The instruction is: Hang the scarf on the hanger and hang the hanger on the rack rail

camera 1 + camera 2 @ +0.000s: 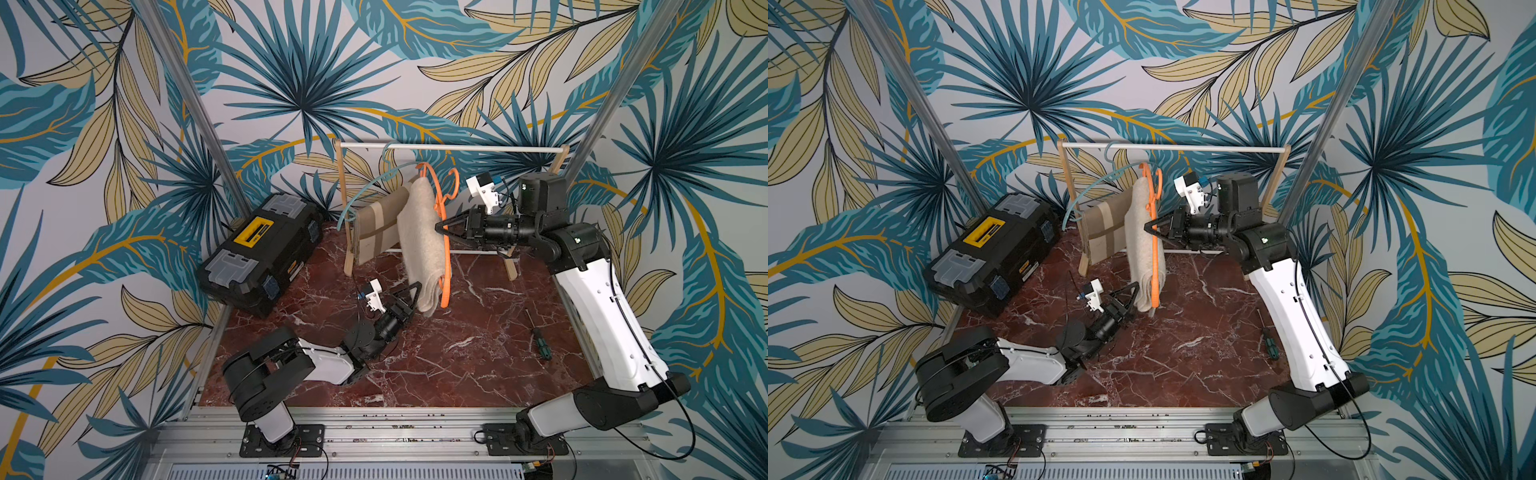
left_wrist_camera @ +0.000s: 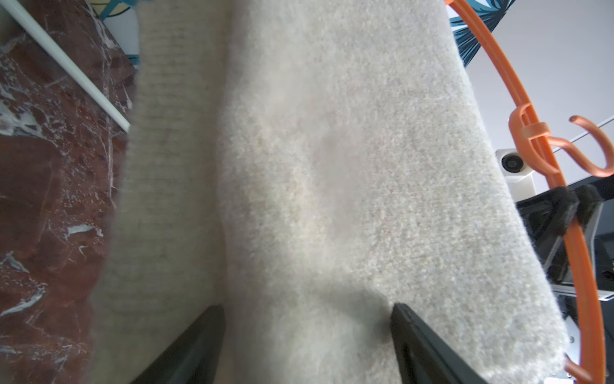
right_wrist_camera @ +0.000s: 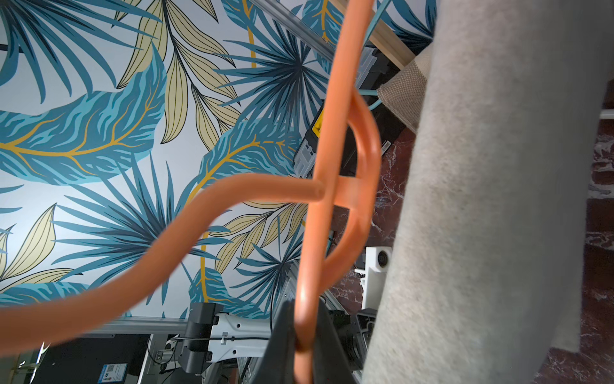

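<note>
My right gripper should, since the cream scarf crowds the brown checked cloth (image 1: 380, 228), pull the orange hanger away from it and hook it on the bar's free part (image 1: 473, 148).
A cream fuzzy scarf (image 1: 419, 232) (image 1: 1144, 232) is draped over an orange hanger (image 1: 446, 257) (image 1: 1155, 257) and hangs down in folded layers. The hanger is held in the air, turned almost upright, its hook off the rack's rail. My right gripper (image 1: 438, 227) (image 1: 1147, 227) (image 3: 304, 335) is shut on the hanger's orange bar (image 3: 319, 232). My left gripper (image 1: 420, 291) (image 1: 1136, 291) (image 2: 307, 312) sits at the scarf's lower end. Its jaws stand wide apart with the scarf (image 2: 332, 166) between them. One left finger is hidden behind the cloth in both top views.
A wooden rack with a white rail (image 1: 453, 148) stands at the back. A teal hanger carrying a brown checked cloth (image 1: 378, 226) hangs on it. A black and yellow toolbox (image 1: 257, 253) lies at the left. A green-handled screwdriver (image 1: 540, 336) lies at the right on the red marble top.
</note>
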